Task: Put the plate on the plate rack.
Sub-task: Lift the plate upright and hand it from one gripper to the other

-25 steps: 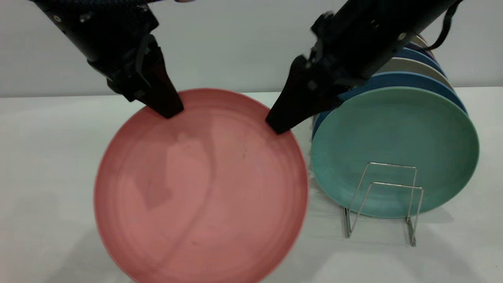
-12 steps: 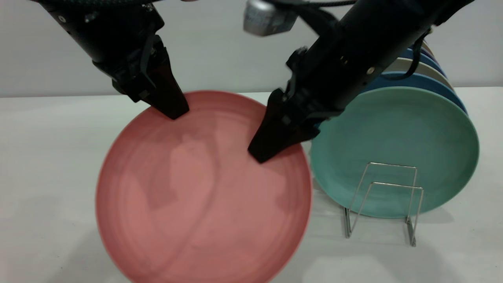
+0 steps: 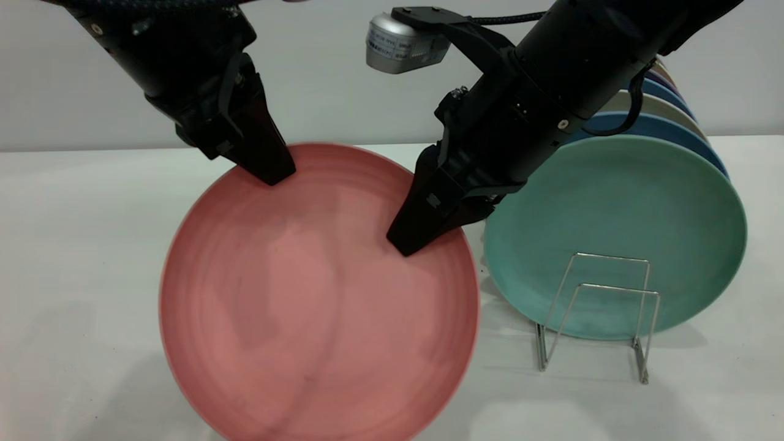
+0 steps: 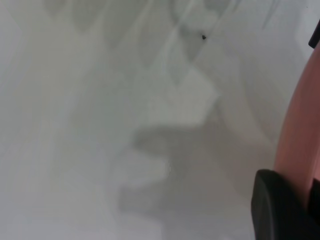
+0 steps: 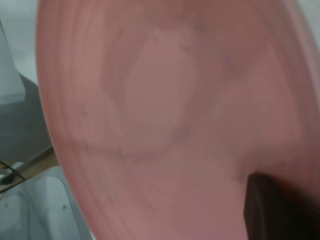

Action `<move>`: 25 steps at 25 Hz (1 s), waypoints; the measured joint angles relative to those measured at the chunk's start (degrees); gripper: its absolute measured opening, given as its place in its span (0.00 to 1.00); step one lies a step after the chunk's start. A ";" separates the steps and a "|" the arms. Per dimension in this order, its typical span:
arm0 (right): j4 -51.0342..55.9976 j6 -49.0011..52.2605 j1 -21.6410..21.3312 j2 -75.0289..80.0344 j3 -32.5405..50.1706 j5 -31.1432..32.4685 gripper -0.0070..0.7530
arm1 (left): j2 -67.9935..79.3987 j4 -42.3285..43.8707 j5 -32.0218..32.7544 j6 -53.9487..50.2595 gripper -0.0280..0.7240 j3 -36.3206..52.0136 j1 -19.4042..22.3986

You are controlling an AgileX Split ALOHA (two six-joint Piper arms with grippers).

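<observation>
My left gripper should open and move away first, because both grippers are on the salmon-pink plate's rim [image 3: 309,146]. My right gripper will then carry the plate to the rack's front loops [image 3: 615,273].
The salmon-pink plate [image 3: 318,294] stands nearly upright, its lower rim low near the table's front. My left gripper [image 3: 269,168] is shut on its top rim; the left wrist view shows the plate edge-on [image 4: 300,125] between the dark fingers [image 4: 272,205]. My right gripper [image 3: 404,242] reaches over the upper right rim, with one finger lying on the plate's face. The plate fills the right wrist view [image 5: 165,110], with that finger [image 5: 270,210] against it. The silver wire plate rack [image 3: 612,258] stands to the plate's right.
A teal-green plate [image 3: 612,202] leans upright in the rack behind its two free front loops. Blue and pale plates [image 3: 661,122] stand behind it. The white table [image 3: 79,245] lies bare to the left and in front of the rack.
My right gripper has slid from the plate's upper right rim down over its face. The plate has turned slightly and looks narrower. My left gripper has shifted a little right.
</observation>
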 joint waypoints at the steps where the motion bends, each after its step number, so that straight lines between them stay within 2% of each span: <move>1: -0.22 0.01 0.00 0.00 0.00 0.00 0.10 | 0.00 0.00 0.24 0.00 0.08 0.00 0.00; 3: -1.05 0.12 0.00 0.00 -0.04 0.12 0.09 | 0.00 0.00 1.32 -0.05 0.11 0.00 0.00; 5: -1.93 0.12 0.02 0.00 -0.04 0.24 0.09 | 0.00 -0.05 2.91 -0.10 0.19 0.00 0.00; 7: -3.92 0.17 0.06 0.07 -0.04 0.17 0.09 | 0.00 -0.05 5.03 -0.37 0.33 0.00 0.00; 12: -6.98 1.38 0.01 0.19 -0.04 -0.01 0.09 | 0.00 0.07 7.55 -5.88 0.81 0.00 0.00; 13: -8.16 1.99 0.01 0.11 -0.04 -0.01 0.09 | 0.00 0.68 7.62 -7.53 0.89 0.00 0.00; 15: -10.53 3.45 0.01 -0.35 -0.04 0.05 0.09 | 0.00 3.26 7.86 -9.89 0.97 0.00 0.00; 19: -16.22 7.82 0.01 -2.68 -0.04 0.43 0.09 | 0.00 9.33 8.42 -15.82 0.98 0.00 0.72; 25: -25.01 15.79 0.01 -7.28 -0.04 3.30 0.09 | 0.00 10.48 7.26 -24.59 0.82 0.00 6.58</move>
